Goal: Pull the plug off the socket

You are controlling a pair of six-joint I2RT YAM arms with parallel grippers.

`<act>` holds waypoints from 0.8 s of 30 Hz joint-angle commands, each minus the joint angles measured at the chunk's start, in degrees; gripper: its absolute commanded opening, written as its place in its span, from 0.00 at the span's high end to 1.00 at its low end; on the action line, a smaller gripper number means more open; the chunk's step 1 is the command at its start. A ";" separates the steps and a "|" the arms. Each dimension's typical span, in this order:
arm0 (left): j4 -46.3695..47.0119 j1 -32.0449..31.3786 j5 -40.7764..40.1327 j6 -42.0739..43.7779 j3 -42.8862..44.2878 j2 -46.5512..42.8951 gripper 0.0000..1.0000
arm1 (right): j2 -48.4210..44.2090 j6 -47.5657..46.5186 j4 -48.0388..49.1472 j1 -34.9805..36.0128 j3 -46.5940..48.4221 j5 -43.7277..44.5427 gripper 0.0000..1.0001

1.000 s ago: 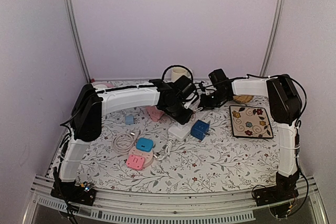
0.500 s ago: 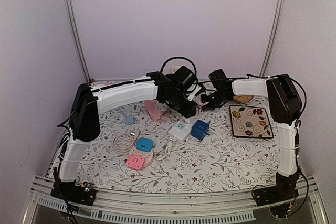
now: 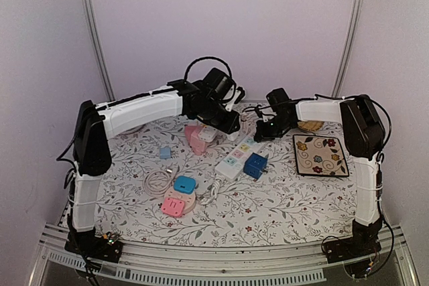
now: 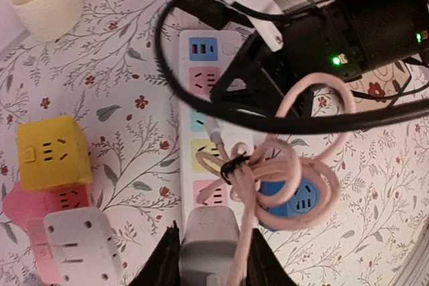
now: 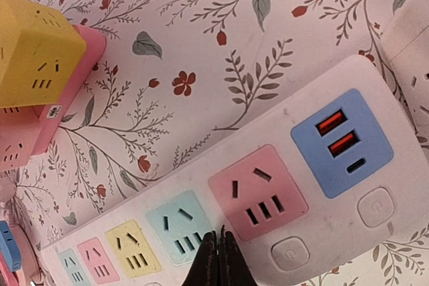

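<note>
The grey-white plug (image 3: 232,136) is clear of the power strip. My left gripper should keep moving to the open cloth (image 3: 145,151) beside the light-blue cube and let go there.
The white power strip (image 3: 240,155), the socket, lies at the middle of the table with coloured outlets (image 4: 201,98) (image 5: 268,185). My left gripper (image 4: 211,259) is shut on a grey-white plug (image 4: 209,242). The plug is held clear above the strip's near end. Its pink cord (image 4: 295,165) hangs coiled in a tied bundle over the strip. In the top view, the left gripper (image 3: 221,122) hovers up and to the left of the strip. My right gripper (image 5: 218,252) is shut with nothing in it. Its tips press on the strip between the teal and pink outlets, at the far end (image 3: 263,132).
A blue cube socket (image 3: 255,165) sits against the strip's right side. Yellow (image 4: 53,152), pink and white (image 4: 80,246) cube sockets stand stacked to its left. A cream mug (image 4: 47,1) is at the back. A flowered tile (image 3: 320,155) lies right; a round pink socket (image 3: 179,195) and a cable coil (image 3: 157,180) front left.
My left arm has risen and swung back and left with the plug, taking it off the strip and uncovering the strip's outlets. The right arm has stayed on the strip.
</note>
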 commanded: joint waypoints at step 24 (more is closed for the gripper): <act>24.25 30.07 3.20 -25.53 -48.48 -25.60 0.86 | -5.91 0.51 -7.15 -0.86 9.01 -0.64 0.90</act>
